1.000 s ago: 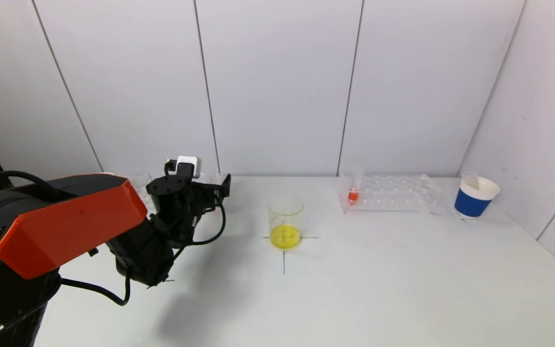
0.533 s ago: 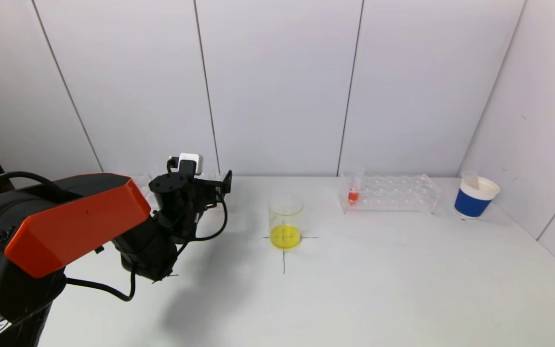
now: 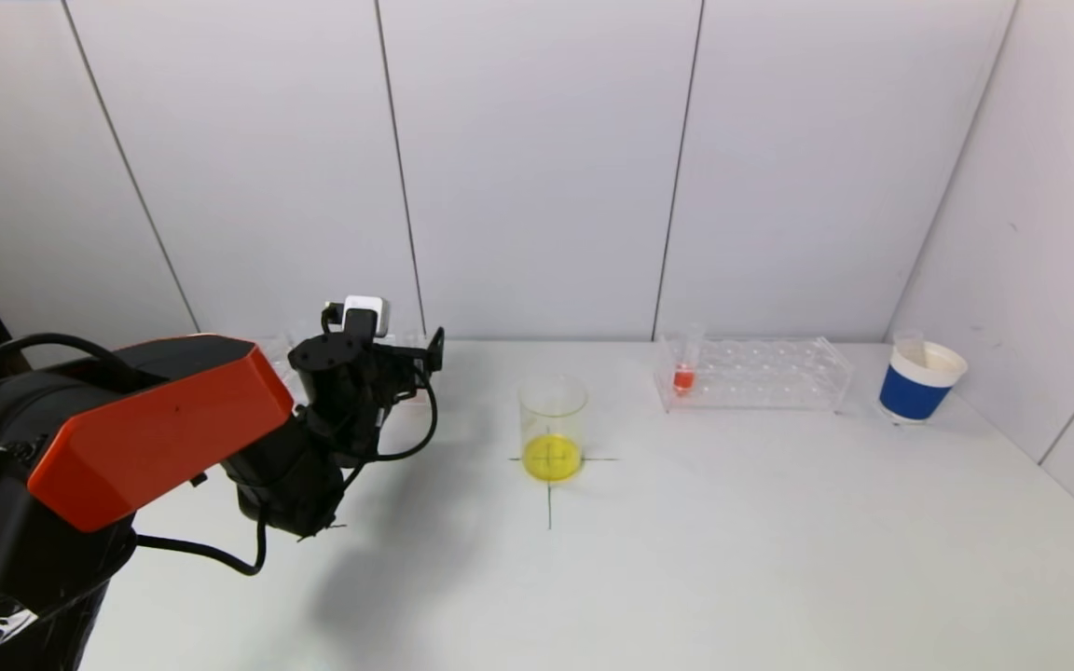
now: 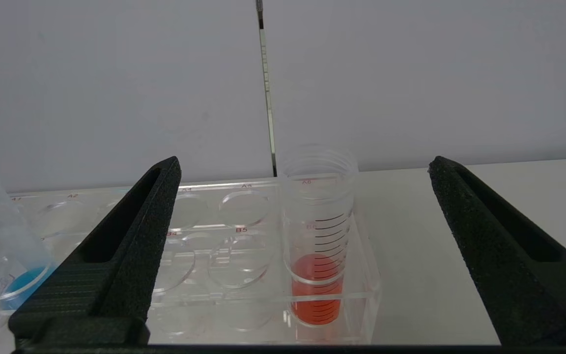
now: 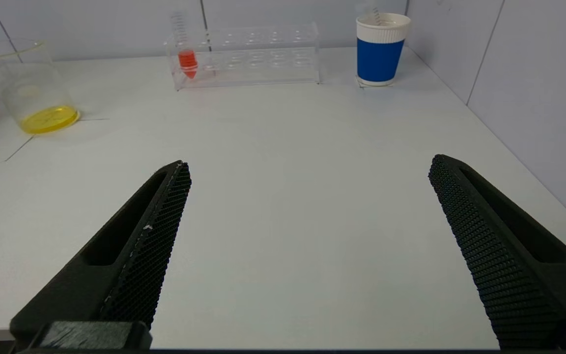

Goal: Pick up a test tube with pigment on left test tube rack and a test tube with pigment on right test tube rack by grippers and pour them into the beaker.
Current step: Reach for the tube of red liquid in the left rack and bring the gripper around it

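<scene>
The red pigment is level under an open rim, so the pigment will flow out in a stream and make the yellow liquid orange when I pour.
My left gripper is open just in front of the left clear rack. A clear tube with red pigment stands upright in the rack's end hole, between the spread fingers and a little beyond their tips. A tube with blue pigment shows at the rack's other side. In the head view the left gripper hides that rack. The beaker holds yellow liquid at the table's centre. The right rack holds a red-pigment tube. My right gripper is open and empty above bare table.
A blue and white paper cup with a tube in it stands at the far right by the side wall. The beaker sits on a black cross mark. The back wall stands just behind both racks.
My left arm has moved slightly forward and toward the left rack. Nothing else has moved.
</scene>
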Controlling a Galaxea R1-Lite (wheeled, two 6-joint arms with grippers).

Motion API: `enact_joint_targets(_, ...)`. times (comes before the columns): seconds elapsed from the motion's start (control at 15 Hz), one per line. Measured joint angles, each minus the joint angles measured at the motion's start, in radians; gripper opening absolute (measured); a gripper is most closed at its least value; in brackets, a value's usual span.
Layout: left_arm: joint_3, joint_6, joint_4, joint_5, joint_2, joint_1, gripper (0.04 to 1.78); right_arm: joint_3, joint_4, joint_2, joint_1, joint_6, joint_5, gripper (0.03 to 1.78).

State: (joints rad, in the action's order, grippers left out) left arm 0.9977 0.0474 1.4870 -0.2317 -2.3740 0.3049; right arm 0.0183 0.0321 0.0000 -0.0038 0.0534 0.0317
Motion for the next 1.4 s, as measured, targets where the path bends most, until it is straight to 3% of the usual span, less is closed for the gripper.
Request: enact_joint_targets(1.4, -0.001, 0.004, 0.016, 0.005, -0.015, 0.003, 1.76, 0.0, 0.0, 0.0, 0.0, 0.0, 0.0, 1.76)
